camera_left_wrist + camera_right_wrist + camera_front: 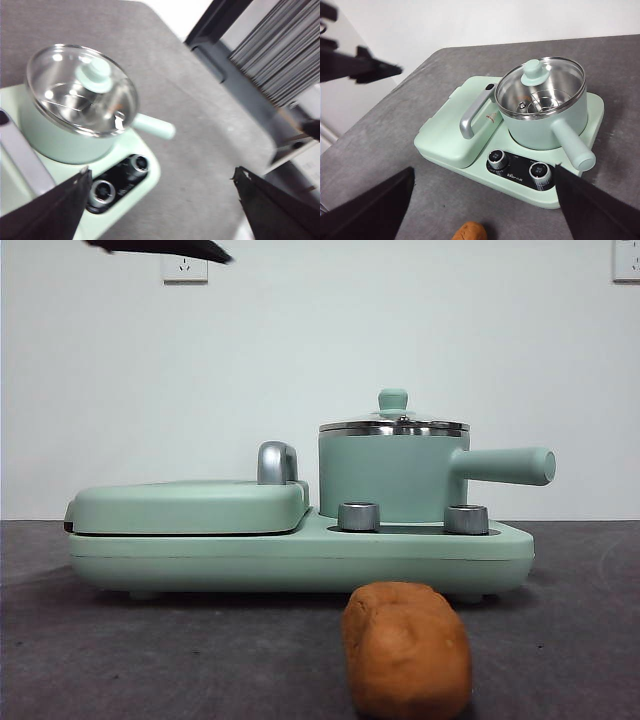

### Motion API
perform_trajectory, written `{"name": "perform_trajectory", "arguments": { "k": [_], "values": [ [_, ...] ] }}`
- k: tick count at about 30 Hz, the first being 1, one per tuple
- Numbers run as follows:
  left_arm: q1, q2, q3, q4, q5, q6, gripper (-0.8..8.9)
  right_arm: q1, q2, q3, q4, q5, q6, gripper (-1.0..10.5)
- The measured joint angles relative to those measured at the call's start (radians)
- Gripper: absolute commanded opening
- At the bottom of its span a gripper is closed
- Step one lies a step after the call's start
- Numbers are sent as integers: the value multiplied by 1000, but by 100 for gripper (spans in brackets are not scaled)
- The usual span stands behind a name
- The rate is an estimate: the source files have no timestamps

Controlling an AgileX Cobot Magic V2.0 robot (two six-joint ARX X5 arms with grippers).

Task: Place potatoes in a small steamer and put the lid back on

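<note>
My gripper is about to lift the mint-green knob. A seam runs around the steamer's rim (394, 429), so the glass lid (394, 420) will come off and leave the steamer behind.
The orange-brown potato (407, 650) lies on the dark table in front of the appliance, also seen in the right wrist view (470, 231). The mint-green small steamer (392, 475) stands on the appliance's right side, its stubby handle (505, 465) pointing right. The glass lid (394, 424) with its green knob (94, 74) sits on the steamer. My left gripper (161, 172) hovers open high up, to the left of the steamer (65, 137), holding nothing. My right gripper (484, 169) is open and empty, well above the potato and the steamer (545, 120).
The mint-green appliance base (300, 555) carries a flat griddle cover (190, 505) with a chrome handle (277, 462) on its left, and two knobs (359, 516) in front of the steamer. A black arm tip (160, 248) shows at the top left. A white wall stands behind.
</note>
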State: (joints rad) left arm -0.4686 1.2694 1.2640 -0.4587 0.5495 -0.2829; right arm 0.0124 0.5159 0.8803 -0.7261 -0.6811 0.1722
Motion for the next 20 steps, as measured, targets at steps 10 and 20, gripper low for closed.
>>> {"name": "perform_trajectory", "arguments": {
  "k": [10, 20],
  "values": [
    [-122, 385, 420, -147, -274, 77, 460, 0, 0, 0, 0, 0, 0, 444],
    [-172, 705, 740, -187, -346, 153, 450, 0, 0, 0, 0, 1, 0, 444]
  ]
}}
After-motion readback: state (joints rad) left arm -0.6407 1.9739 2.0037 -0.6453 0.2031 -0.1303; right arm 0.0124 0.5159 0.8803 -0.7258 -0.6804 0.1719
